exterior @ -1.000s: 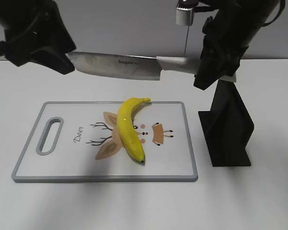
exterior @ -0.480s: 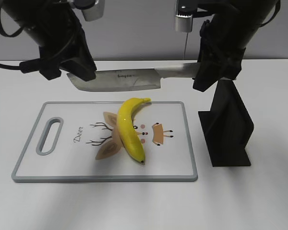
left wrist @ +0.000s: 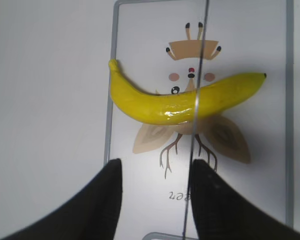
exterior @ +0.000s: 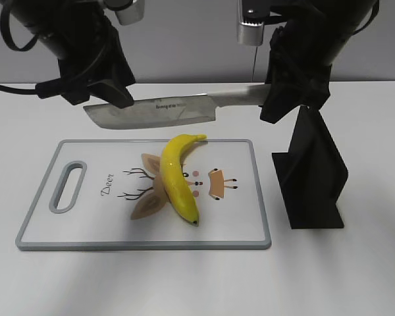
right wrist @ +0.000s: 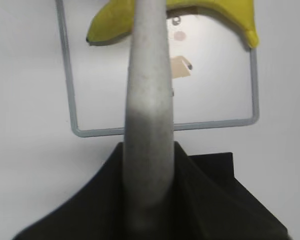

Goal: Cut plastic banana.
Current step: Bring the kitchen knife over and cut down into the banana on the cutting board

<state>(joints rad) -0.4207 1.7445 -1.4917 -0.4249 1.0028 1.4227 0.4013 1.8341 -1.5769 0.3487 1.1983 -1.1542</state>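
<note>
The plastic banana's glossy skin is unbroken, so the plastic banana will stay in one piece and move a little when the robot pushes the knife down.
The plastic banana lies whole on the white cutting board, stem at the far edge, dark tip towards me. My right gripper is shut on the grey handle of a large knife and holds it level above the banana's far end, blade pointing left. In the right wrist view the handle runs out from the jaws over the banana. My left gripper is at the blade's tip end, above it. Its fingers are open, with the blade's thin spine beside the right finger, above the banana.
A black knife stand stands on the white table just right of the board, below my right arm; it also shows in the right wrist view. The board has a handle slot at its left end and a deer drawing under the banana.
My left arm has come in from the far left and lowered over the blade's tip. The knife has shifted a little left and down. The banana has not moved.
</note>
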